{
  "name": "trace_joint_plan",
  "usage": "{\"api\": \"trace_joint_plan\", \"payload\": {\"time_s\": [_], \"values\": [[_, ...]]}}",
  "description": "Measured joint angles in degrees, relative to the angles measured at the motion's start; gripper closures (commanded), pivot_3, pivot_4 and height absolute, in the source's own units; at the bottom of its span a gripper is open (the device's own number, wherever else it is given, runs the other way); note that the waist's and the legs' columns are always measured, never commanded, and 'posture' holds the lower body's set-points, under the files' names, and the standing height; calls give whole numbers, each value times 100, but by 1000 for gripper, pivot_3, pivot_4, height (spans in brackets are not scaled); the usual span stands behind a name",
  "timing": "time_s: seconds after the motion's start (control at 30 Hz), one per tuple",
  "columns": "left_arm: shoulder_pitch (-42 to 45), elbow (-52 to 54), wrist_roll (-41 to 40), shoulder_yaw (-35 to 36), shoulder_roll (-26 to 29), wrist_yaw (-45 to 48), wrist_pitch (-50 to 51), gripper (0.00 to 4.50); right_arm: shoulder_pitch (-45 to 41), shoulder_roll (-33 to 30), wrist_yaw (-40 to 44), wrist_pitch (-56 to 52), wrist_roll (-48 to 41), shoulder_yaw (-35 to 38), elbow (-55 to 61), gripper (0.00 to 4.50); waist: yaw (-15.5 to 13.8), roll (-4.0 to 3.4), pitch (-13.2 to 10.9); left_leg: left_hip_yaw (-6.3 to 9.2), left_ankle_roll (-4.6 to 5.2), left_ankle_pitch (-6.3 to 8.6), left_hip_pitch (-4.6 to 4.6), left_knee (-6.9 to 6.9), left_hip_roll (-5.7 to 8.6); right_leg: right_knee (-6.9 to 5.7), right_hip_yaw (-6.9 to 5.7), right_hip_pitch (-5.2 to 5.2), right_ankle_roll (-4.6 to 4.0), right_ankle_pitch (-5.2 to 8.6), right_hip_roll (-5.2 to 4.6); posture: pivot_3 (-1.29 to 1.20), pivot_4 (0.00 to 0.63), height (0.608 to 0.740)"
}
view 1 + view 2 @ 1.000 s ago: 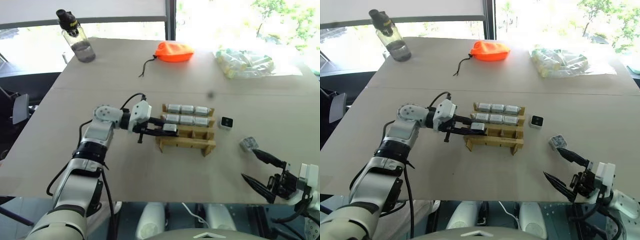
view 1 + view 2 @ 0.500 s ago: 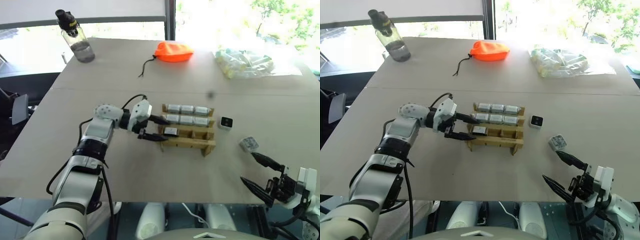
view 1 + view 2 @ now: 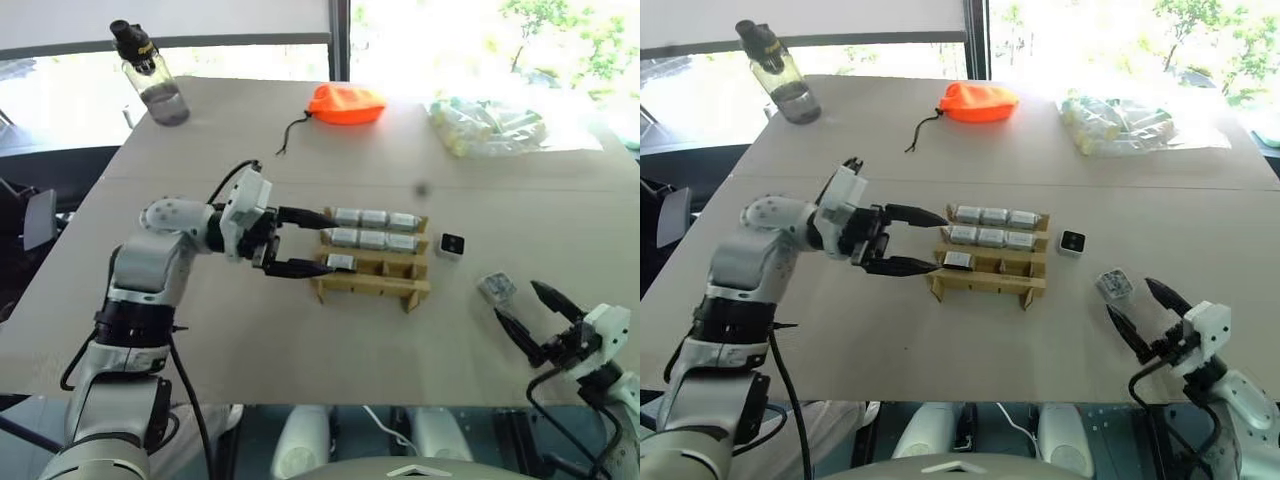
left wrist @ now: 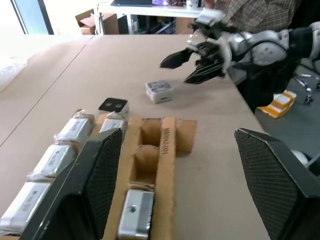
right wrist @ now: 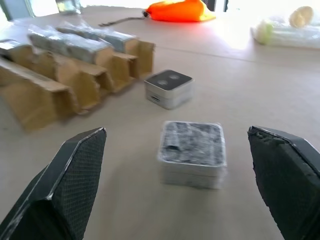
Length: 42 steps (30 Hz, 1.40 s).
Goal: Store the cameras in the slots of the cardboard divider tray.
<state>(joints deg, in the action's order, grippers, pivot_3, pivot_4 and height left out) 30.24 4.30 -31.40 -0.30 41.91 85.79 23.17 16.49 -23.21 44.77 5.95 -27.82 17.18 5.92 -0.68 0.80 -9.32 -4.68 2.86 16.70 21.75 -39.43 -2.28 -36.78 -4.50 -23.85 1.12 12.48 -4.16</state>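
The grey camera [image 3: 497,288] is across the tray from my left gripper, so next my right gripper passes it to my left gripper above the near row's empty slots [image 3: 371,267].
The cardboard divider tray [image 3: 375,290] sits mid-table. Its two far rows each hold three cameras [image 3: 375,218], and one more camera [image 3: 341,262] stands in the near row's left slot [image 4: 135,220]. My left gripper [image 3: 325,243] hovers open and empty at the tray's left end, raised off the table. Right of the tray lie two loose cameras: one with its black face up [image 3: 453,244] and a grey one [image 3: 496,288]. My right gripper [image 3: 520,302] is open just in front and to the right of the grey camera [image 5: 192,152], its fingers either side of it but apart from it.
An orange pouch [image 3: 346,103] with a cord, a water bottle [image 3: 150,75] and a clear plastic bag of pale cylinders [image 3: 490,125] stand along the far side. The table's near edge runs just under my right gripper. A person sits beyond my right arm.
My left gripper let go of the camera in the near-left slot, opened and drew back up and to the left. My right gripper swung forward towards the grey camera.
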Motion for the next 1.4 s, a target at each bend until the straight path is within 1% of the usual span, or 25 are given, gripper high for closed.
{"api": "trace_joint_plan", "payload": {"time_s": [0.1,0.23,0.43,0.63,0.67,0.7,0.73,0.8,0.83,1.0,1.03,1.1,1.13,1.23,1.27,1.3,1.37,1.4], "values": [[-282,544,-142,109,312,-132,284,809,-127,6,-419,-468,115,-142,82,0,0,-2,0,-1,0,0,-1,2,0,1,3,-1,0,0,1,0,150,726],[-936,1213,-511,630,740,-508,774,809,-162,-9,-733,-934,314,-345,332,0,0,-3,0,1,0,0,0,3,-1,3,1,-2,0,1,0,0,150,726],[-1446,1698,-679,963,986,-966,993,809,-210,22,-971,-1154,514,-523,421,0,-10,0,1,1,-1,0,-1,3,1,3,-1,0,2,3,-2,0,150,726],[-1641,2025,-877,1135,1097,-1198,1129,809,-381,113,-1018,-1158,534,-562,416,0,-1,-3,0,0,-1,0,-1,5,0,3,0,-1,0,2,1,0,150,726],[-1712,2046,-881,1149,1141,-1223,1129,758,-397,114,-1015,-1157,537,-562,416,497,-1,-3,0,-1,-1,0,-1,6,0,4,1,-1,1,2,1,0,150,726],[-1751,2047,-881,1150,1160,-1233,1129,758,-393,114,-1015,-1155,543,-562,414,804,-1,-3,0,-1,-1,0,-1,6,0,5,0,-1,0,2,1,0,150,726],[-1767,2048,-881,1150,1167,-1233,1128,758,-394,114,-1013,-1152,550,-562,413,1280,-3,-3,0,0,-1,0,0,6,0,5,-1,-2,0,2,1,0,150,726],[-1822,2084,-888,1155,1202,-1246,1126,758,-399,106,-968,-1082,602,-563,408,2057,-10,-3,0,-1,-1,0,0,6,1,5,-1,-1,1,2,0,0,150,726],[-1821,2113,-922,1156,1215,-1255,1127,758,-399,100,-932,-1071,609,-563,408,2518,-11,-3,0,0,-1,0,0,6,1,5,-2,-1,1,2,0,0,150,726],[-1737,2144,-932,1151,1260,-1304,1127,758,-390,-51,-777,-941,742,-569,364,2510,-8,-3,-1,-1,-1,0,-1,6,2,5,-1,-2,1,2,1,0,150,726],[-1566,2118,-930,1073,1255,-1362,1150,758,-417,-276,-637,-626,991,-635,261,2510,-16,-3,-1,0,-1,0,-1,5,5,6,-2,-1,3,3,1,0,150,726],[-1331,2051,-933,959,1190,-1442,1229,758,-470,-494,-494,-248,1257,-709,138,2510,-17,-3,0,0,-1,0,-2,5,6,6,-2,2,16,10,1,0,150,726],[-1129,1982,-939,834,1059,-1526,1315,758,-594,-698,-388,66,1523,-814,3,2510,-15,-3,0,-4,0,0,-4,4,9,5,-5,2,19,12,0,0,150,726],[-777,1888,-1039,354,671,-1681,1619,758,-1100,-950,-492,737,2236,-975,-284,2510,13,-2,-1,-16,0,0,-8,4,8,1,-2,-1,20,10,3,0,150,726],[-598,1826,-1087,34,426,-1753,1794,758,-1434,-985,-564,1055,2481,-1023,-363,2510,25,-1,-1,-18,-1,0,-8,4,6,-1,4,-2,17,9,6,0,150,726],[-551,1798,-1094,-37,371,-1769,1827,758,-1519,-993,-577,1132,2529,-1045,-362,2510,29,-1,-1,-15,-1,-1,-6,5,5,-1,8,-4,10,5,8,0,150,726],[-91,1379,-1032,-315,49,-1930,1996,758,-1976,-1067,-677,1712,2909,-1225,-371,2510,9,0,-2,-4,-5,-2,-1,5,6,0,3,-6,2,1,13,0,150,726],[-8,1303,-1021,-349,9,-1962,2007,758,-2069,-1065,-710,1811,2982,-1267,-347,2510,9,0,-2,-3,-5,-3,0,5,6,1,1,-6,2,0,13,0,150,726]]}}
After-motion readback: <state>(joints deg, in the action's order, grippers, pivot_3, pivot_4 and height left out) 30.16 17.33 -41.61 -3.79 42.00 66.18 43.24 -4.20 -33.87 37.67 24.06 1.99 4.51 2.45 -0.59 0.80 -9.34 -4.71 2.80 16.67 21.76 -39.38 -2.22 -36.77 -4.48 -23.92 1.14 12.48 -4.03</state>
